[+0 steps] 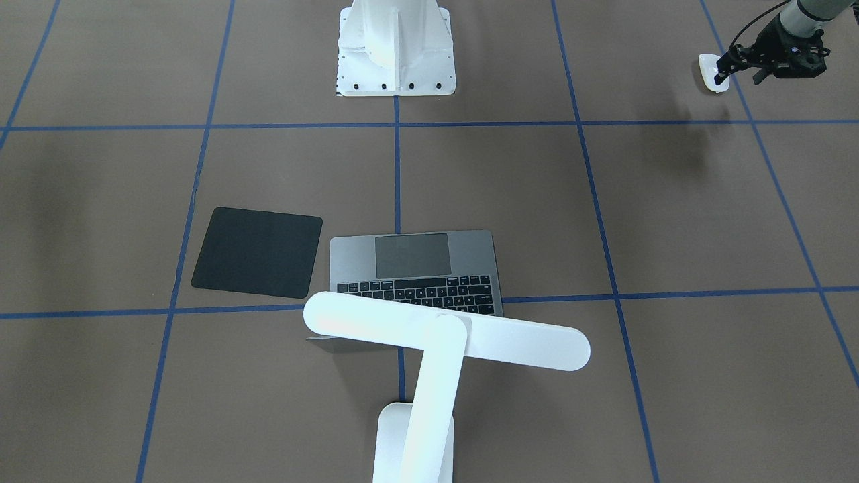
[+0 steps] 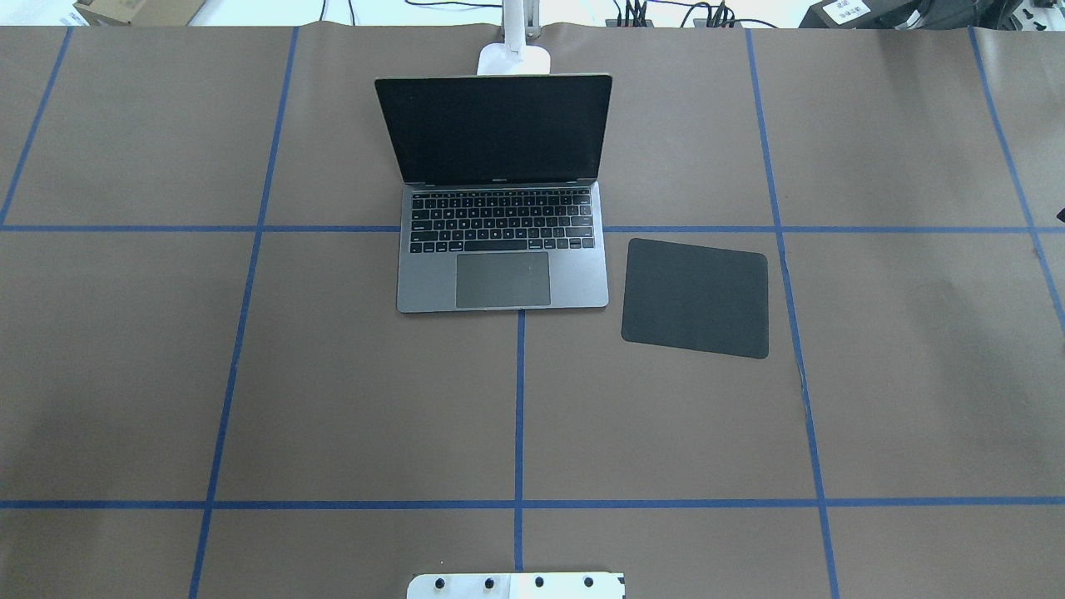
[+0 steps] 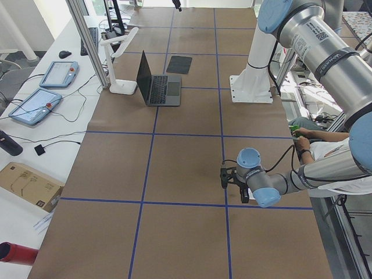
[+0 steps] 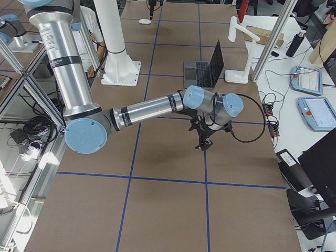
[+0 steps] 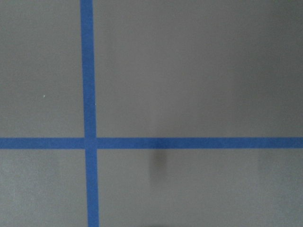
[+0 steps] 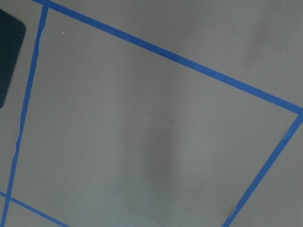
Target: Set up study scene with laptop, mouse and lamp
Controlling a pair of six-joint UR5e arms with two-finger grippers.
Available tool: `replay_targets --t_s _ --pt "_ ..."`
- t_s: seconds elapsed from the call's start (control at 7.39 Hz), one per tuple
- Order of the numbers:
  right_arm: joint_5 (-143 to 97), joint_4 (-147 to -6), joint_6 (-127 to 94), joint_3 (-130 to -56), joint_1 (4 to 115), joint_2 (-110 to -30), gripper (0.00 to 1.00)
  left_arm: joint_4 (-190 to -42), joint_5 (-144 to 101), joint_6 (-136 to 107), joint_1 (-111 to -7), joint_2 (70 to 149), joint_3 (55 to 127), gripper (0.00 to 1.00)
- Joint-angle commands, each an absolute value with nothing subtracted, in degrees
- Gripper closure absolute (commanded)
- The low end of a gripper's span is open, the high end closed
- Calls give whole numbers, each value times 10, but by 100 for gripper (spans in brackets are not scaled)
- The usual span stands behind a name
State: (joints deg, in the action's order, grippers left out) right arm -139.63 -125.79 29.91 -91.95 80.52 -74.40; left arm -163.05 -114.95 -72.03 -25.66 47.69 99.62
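My left gripper's open fingers are aligned with the white mouse's narrow width (image 1: pixel 711 76), so I should keep going over the mouse (image 1: pixel 709 68) until they are on either side of it.
The laptop (image 2: pixel 503 249) stands open at the far middle of the table, its dark screen facing me. Behind it stands the lamp (image 1: pixel 446 329), its bar head over the lid and its base (image 2: pixel 513 58) at the table's far edge. The white mouse (image 1: pixel 710 70) lies on the table at my near left corner. My left gripper (image 1: pixel 740 76) hangs right beside it, fingers spread and open; the left wrist view shows only bare paper and tape. My right gripper (image 4: pixel 202 140) hovers over bare table to the right of the laptop; it is wide open.
A flat black square pad (image 2: pixel 695 297) lies just right of the laptop. The white bolted pedestal (image 1: pixel 396 47) stands at the near middle edge. A seated person (image 3: pixel 325 151) is beside the table behind the left arm. Tablets and cables (image 3: pixel 35 104) lie beyond the far edge.
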Motion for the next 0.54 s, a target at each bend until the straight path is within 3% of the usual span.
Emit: replay_targets --t_s 0.0,0.41 --pt "-1401 -1258 299 -920 805 -744 0 -1650 -1122 -775 -178 475 996 0" --pt "-1402 -1258 300 -918 805 -744 0 -1651 -1103 -777 -143 475 987 0"
